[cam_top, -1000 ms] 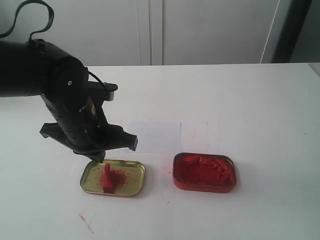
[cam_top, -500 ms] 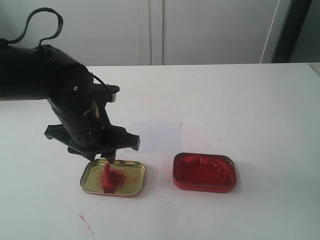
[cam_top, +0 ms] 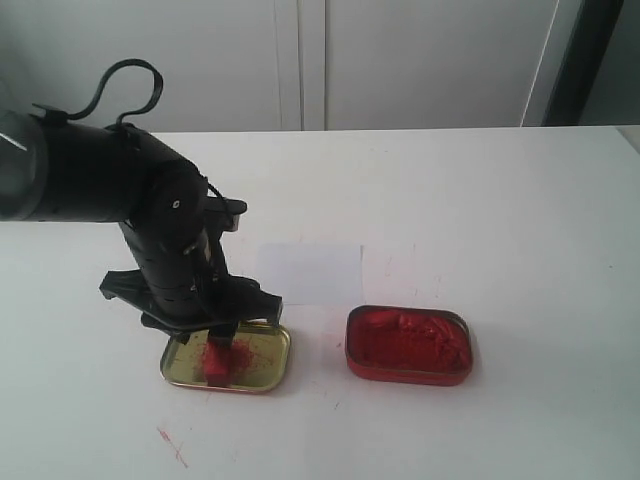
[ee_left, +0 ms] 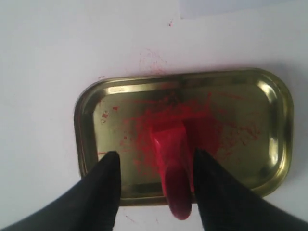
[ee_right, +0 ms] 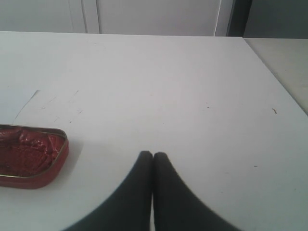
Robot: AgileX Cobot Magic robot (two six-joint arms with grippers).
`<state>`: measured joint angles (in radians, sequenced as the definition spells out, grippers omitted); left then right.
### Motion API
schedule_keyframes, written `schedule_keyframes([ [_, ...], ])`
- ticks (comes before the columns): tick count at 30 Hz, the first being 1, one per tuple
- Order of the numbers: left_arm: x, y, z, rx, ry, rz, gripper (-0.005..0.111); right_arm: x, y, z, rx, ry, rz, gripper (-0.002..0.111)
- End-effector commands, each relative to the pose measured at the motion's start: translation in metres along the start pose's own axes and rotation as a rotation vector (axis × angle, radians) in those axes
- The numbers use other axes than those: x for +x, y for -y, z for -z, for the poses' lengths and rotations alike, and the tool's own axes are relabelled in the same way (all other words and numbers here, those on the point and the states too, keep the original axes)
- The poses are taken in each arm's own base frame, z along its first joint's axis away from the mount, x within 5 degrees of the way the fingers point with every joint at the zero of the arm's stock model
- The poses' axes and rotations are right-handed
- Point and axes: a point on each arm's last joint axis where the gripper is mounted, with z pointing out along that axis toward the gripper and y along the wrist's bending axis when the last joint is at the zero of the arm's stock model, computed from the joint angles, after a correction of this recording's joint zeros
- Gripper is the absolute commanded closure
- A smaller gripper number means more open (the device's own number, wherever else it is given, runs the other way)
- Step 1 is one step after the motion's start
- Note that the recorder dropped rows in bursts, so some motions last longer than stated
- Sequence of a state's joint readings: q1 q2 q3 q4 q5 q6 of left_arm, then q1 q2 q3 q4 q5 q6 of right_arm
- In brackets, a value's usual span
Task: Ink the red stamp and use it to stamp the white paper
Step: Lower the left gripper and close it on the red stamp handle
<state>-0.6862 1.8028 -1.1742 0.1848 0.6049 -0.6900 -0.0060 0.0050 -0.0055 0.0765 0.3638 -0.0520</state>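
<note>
The red stamp's handle (ee_left: 176, 188) sits off-centre between my fingers, so the gold lid (cam_top: 264, 362) under it will slide along a little when I close my left gripper.
The red stamp (cam_top: 215, 364) stands upright in the shallow gold lid (cam_top: 272, 352), among red smears. My left gripper (cam_top: 221, 336) is low over it and open. In the left wrist view the stamp (ee_left: 172, 159) sits between the two black fingers (ee_left: 108, 175). Its handle is close against one finger, with a gap to the other. The white paper (cam_top: 311, 272) lies flat on the table just behind the lid, and its edge shows as a paper strip (ee_left: 231, 6) beyond the lid (ee_left: 86, 126). My right gripper (ee_right: 153, 155) is shut on nothing, above bare table.
The red tin of red paste (cam_top: 408, 345) sits open to the right of the lid, and the tin (ee_right: 29, 154) also shows at the edge of the right wrist view. A red smear (cam_top: 170, 445) marks the table near the front edge.
My left arm has dropped and shifted slightly right, bringing its open fingers down on either side of the stamp's handle. The stamp, lid, paper and tin have not moved.
</note>
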Motion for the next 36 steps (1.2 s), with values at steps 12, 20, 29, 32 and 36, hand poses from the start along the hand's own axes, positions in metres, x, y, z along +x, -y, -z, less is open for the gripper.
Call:
schedule_keyframes([
  [12,0.0011,0.0023,-0.0124,-0.016,-0.029,-0.003,0.057,0.0003,0.0003,-0.0003,0.005,0.013,-0.005,0.108],
  [20,0.0011,0.0023,-0.0124,-0.016,-0.028,0.013,0.083,0.0003,0.0003,-0.0003,0.005,0.013,-0.005,0.108],
  [29,0.0013,0.0022,-0.0124,-0.017,-0.03,0.014,0.107,0.0003,0.0003,-0.0003,0.005,0.013,-0.005,0.108],
  [32,0.0014,0.0023,-0.0124,-0.016,-0.031,0.016,0.107,0.0003,0.0003,-0.0003,0.005,0.013,-0.005,0.108],
  [36,0.0011,0.0021,-0.0076,-0.01,-0.021,0.018,0.107,0.0003,0.0003,-0.0003,0.005,0.013,-0.005,0.108],
])
